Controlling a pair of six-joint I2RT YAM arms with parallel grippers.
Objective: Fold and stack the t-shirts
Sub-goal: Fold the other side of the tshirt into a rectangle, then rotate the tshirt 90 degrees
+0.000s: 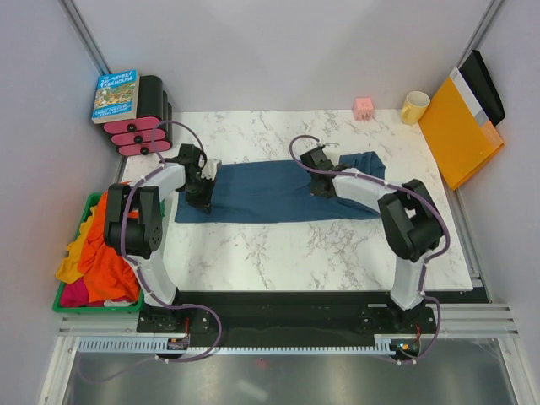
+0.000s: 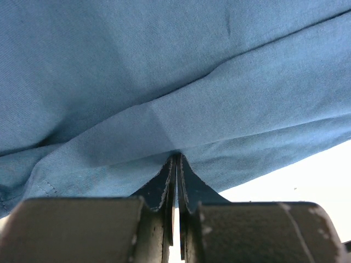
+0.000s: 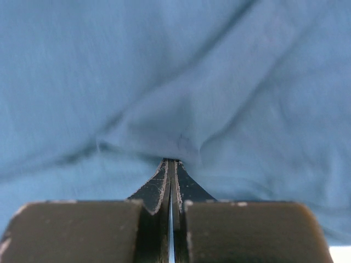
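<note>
My left gripper is to swing the blue t-shirt's end toward the table's front edge (image 1: 283,288) before folding, because the t-shirt lies as a long band across the table (image 1: 257,194).
A large dark teal-blue t-shirt (image 1: 270,192) lies spread as a long band across the middle of the marble table. My left gripper (image 1: 202,187) is at its left end, shut on a pinch of the blue cloth (image 2: 164,109). My right gripper (image 1: 319,177) is near its right part, shut on a fold of the same shirt (image 3: 175,98). The orange, yellow and pink-red t-shirts (image 1: 101,245) lie heaped in a green bin (image 1: 83,221) at the table's left edge.
A book (image 1: 116,94) on a black and pink stand (image 1: 145,118) is at the back left. A pink cube (image 1: 364,107) and a yellow mug (image 1: 414,107) stand at the back. An orange-yellow flat folder (image 1: 460,126) leans at the right edge.
</note>
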